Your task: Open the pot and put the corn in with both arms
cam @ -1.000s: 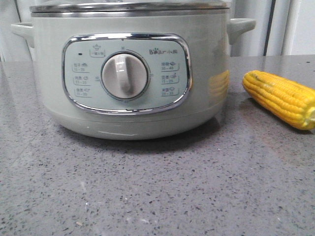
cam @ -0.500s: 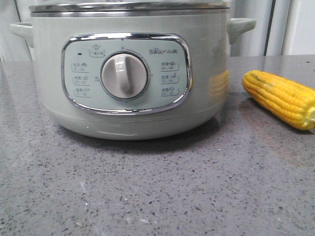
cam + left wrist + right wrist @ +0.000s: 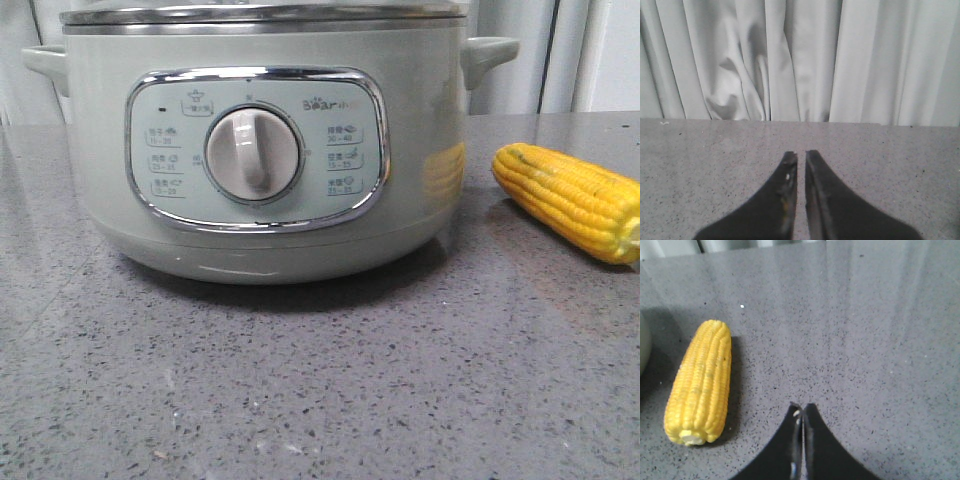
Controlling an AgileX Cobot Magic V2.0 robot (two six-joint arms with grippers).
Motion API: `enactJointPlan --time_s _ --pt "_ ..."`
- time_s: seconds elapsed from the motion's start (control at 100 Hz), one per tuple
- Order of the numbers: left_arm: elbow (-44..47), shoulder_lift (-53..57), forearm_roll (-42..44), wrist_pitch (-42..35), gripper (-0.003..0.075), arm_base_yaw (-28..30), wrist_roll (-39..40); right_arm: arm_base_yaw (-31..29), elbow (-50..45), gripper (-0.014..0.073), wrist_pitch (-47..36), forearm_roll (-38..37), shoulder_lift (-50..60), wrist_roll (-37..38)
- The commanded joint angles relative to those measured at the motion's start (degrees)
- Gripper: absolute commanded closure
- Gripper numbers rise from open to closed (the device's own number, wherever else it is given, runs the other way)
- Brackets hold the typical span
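Note:
My left gripper goes on moving over the lid's top point(image 3: 265, 4) until it can grip there, because the metal-rimmed lid point(image 3: 265, 13) covers the pot and the corn is clear of it.
The pale sage-green pot point(image 3: 265, 150) fills the front view's left and middle, its cream dial facing me and a metal-rimmed lid point(image 3: 265, 14) resting on top. The yellow corn point(image 3: 572, 200) lies on the counter to the pot's right. It also shows in the right wrist view point(image 3: 701, 382), with a sliver of the pot point(image 3: 644, 347) beside it. My right gripper point(image 3: 802, 406) is shut and empty above the counter, beside the corn and apart from it. My left gripper point(image 3: 801, 153) is shut and empty over bare counter, with neither pot nor corn in its view.
The grey speckled counter point(image 3: 330, 380) stretches in front of the pot and around the corn. Pale curtains point(image 3: 790, 60) hang behind the counter's far edge.

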State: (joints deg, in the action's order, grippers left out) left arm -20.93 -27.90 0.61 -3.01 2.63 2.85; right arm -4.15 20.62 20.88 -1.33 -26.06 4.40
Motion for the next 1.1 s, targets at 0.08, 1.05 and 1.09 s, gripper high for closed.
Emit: enactJointPlan --time_s 0.08,1.05,1.09 --pt "-2.1 -3.7 -0.3 -8.4 0.0502 0.1 0.0 0.0 2.0 0.0647 -4.4 0.4 -3.6 -0.2" --pt "-21.0 -38.0 2.0 -23.2 0.024 -41.6 2.1 0.0 -0.4 0.0647 -8.5 0.4 -5.6 -0.2" --pt "-22.2 -39.6 2.0 -23.2 0.024 -42.0 2.1 0.0 -0.4 0.0647 -8.5 0.4 -5.6 -0.2"
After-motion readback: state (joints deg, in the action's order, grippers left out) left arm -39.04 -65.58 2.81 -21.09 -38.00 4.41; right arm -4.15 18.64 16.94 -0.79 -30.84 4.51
